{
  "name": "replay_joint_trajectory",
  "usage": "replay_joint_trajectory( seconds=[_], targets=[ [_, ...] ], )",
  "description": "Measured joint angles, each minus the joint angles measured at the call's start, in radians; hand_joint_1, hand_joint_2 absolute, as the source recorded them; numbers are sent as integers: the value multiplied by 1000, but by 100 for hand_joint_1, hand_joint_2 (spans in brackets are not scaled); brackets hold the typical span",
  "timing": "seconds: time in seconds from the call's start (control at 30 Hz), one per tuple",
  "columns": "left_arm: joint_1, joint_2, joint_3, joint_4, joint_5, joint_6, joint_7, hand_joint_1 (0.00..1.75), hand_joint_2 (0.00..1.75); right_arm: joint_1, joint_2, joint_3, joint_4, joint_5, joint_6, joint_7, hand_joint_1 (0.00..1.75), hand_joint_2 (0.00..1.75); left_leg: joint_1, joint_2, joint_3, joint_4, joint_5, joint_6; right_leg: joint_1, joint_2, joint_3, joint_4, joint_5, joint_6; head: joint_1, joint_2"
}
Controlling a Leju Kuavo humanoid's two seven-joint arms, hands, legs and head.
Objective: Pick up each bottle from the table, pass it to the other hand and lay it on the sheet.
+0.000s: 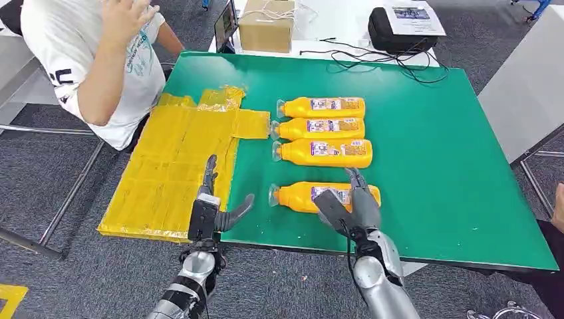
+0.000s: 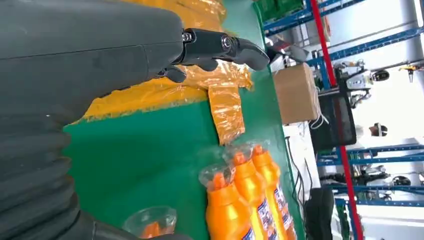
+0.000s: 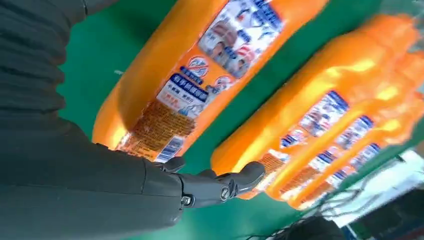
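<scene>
My right gripper's fingertips [image 1: 353, 173] are close to the neighbouring bottle's base [image 1: 324, 152], so I expect that bottle to shift a little crooked when I lift the nearest bottle.
Four orange bottles lie on their sides on the green table [image 1: 432, 166], caps pointing toward the yellow sheet [image 1: 166, 166]. Three of them [image 1: 326, 107] [image 1: 322, 128] [image 1: 326, 153] lie side by side mid-table. The nearest bottle [image 1: 299, 197] lies apart, closer to me. My right hand [image 1: 352, 206] is spread over that bottle's label end with thumb and fingers apart, not closed on it; the right wrist view shows the bottle [image 3: 200, 75] just under the fingers [image 3: 220, 182]. My left hand [image 1: 209, 209] is open and empty at the sheet's near right corner, fingers [image 2: 220, 47] over the sheet [image 2: 200, 80].
A person in a white shirt [image 1: 100, 60] leans in at the far left beside the sheet. A cardboard box [image 1: 266, 26], a black case [image 1: 399, 30] and cables [image 1: 379, 60] sit beyond the table's far edge. The table's front edge runs just under both hands.
</scene>
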Motion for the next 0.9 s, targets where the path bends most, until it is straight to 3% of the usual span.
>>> replay_joint_trajectory(
  seconds=[0.43,0.83,0.87,0.9],
  targets=[
    [0,0,3,0,-5,-20,13,0,175,-113,-45,36,159,71,87,50,0,175,0,0,0,0,0,0,0,0,0,0,0,0,0,0],
    [-27,0,3,47,36,-113,22,0,175,-285,-90,90,393,5,299,31,0,175,0,1,12,0,-1,1,0,1,10,-1,0,0,0,0],
    [-30,0,3,51,37,-114,22,0,175,-297,-95,93,410,0,306,26,5,175,0,0,13,0,-1,1,0,1,11,-1,0,0,0,0],
    [-32,0,3,55,41,-115,22,0,175,-307,-98,99,424,-4,310,22,40,175,0,0,14,0,-1,1,0,1,13,-1,0,0,0,0]
  ],
)
